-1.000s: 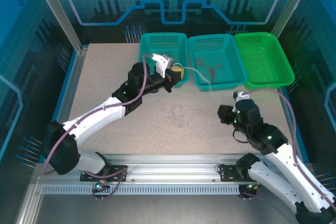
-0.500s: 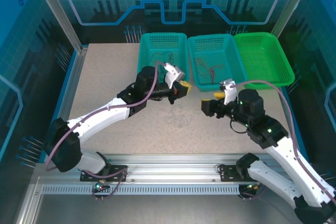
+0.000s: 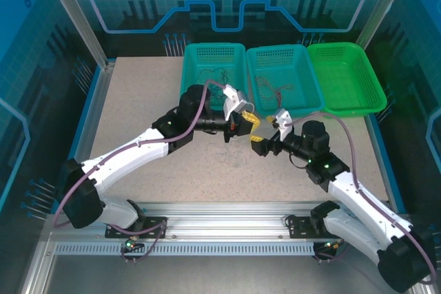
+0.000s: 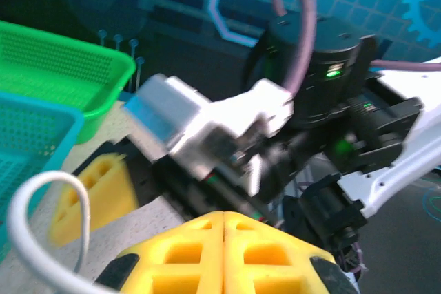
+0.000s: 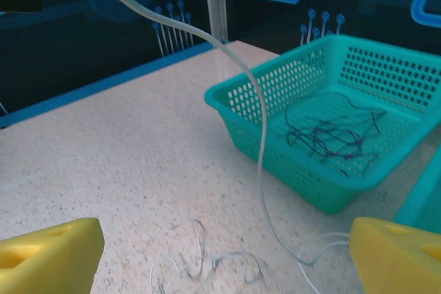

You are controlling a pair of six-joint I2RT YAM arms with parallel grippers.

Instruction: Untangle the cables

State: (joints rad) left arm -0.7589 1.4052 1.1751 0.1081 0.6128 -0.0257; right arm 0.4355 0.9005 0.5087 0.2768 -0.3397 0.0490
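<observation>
My gripper will find that the end of the thin white cable (image 5: 262, 144) keeps its bend and sticks out when I carry it, because the cable arches through the air in a smooth curve (image 5: 222, 47).
My left gripper (image 3: 246, 121) hangs over the table's middle, its yellow fingers (image 4: 224, 253) pressed flush together. It is shut on a thin white cable (image 5: 260, 135), which hangs from above in a long curve down to the tabletop. The same cable loops at the left of the left wrist view (image 4: 27, 204). My right gripper (image 3: 265, 137) faces it at close range, open wide (image 5: 224, 266). A loose curl of white cables (image 5: 207, 266) lies on the table between its fingers (image 5: 48, 259). Black cables (image 3: 210, 74) lie in the left teal basket (image 3: 215, 46), red ones (image 3: 274, 91) in the middle basket (image 3: 275, 49).
A green basket (image 3: 344, 80) stands at the back right, next to the two teal ones. The teal basket's wall (image 5: 275, 101) rises just beyond the hanging cable. The two wrists are almost touching. Open tabletop (image 3: 138, 115) lies to the left.
My left gripper came away from the left basket toward the table's middle, still shut. My right arm swung left to meet it and its jaws opened wide.
</observation>
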